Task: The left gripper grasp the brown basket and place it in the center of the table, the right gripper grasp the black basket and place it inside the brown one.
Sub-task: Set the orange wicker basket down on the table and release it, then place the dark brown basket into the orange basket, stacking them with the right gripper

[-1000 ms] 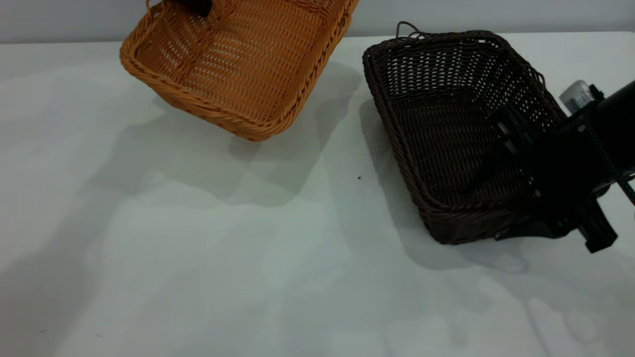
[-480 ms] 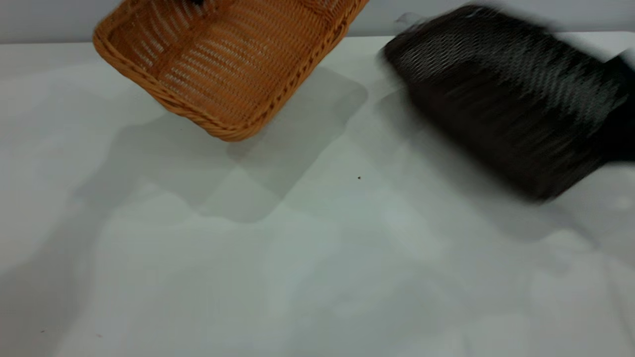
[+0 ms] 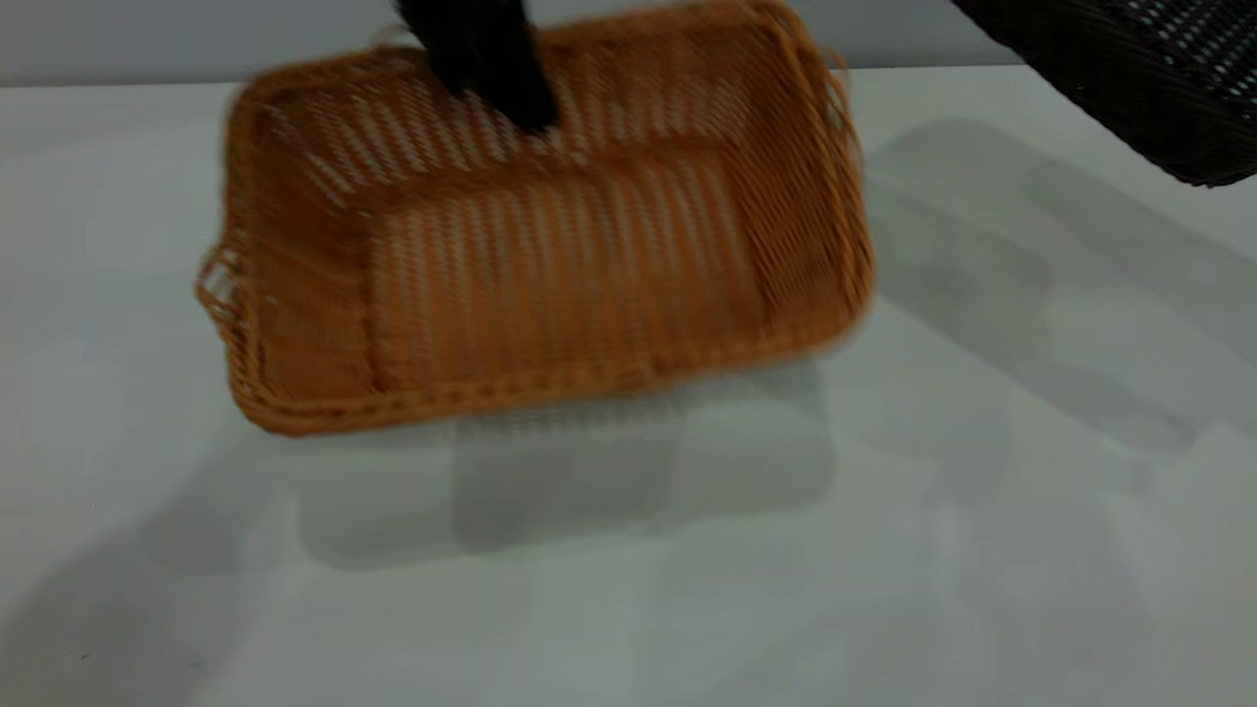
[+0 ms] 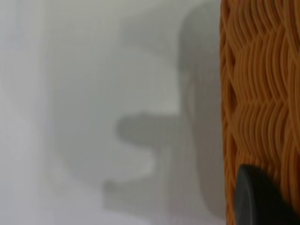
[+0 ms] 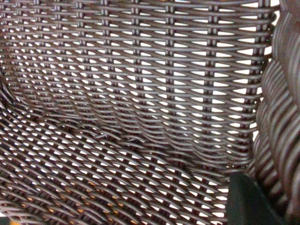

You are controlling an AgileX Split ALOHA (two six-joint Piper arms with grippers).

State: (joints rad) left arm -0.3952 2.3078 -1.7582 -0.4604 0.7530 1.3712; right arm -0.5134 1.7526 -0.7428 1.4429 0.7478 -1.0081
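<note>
The brown basket (image 3: 577, 265) is hanging at a slant over the table. My left gripper should put it down flat at the center (image 3: 662, 414) before my right gripper lowers the black basket into it.
The brown basket (image 3: 550, 265) is over the middle of the white table (image 3: 628, 589), tilted with its open side toward the camera, its shadow just below it. My left gripper (image 3: 481, 69) is shut on its far rim. In the left wrist view one black finger (image 4: 262, 199) lies against the basket's woven wall (image 4: 262, 84). The black basket (image 3: 1139, 79) hangs in the air at the top right, partly out of frame. My right gripper is out of the exterior view. In the right wrist view its finger (image 5: 251, 201) sits inside the black basket (image 5: 131, 103) against the braided rim (image 5: 281, 122).
Bare white tabletop (image 3: 982, 550) runs in front of and to the right of the brown basket, crossed by the baskets' shadows. A grey wall (image 3: 147, 39) stands behind the table's far edge.
The brown basket has swung from the far left toward the table's middle and turned lengthwise. The black basket has been lifted off the table, up and to the right.
</note>
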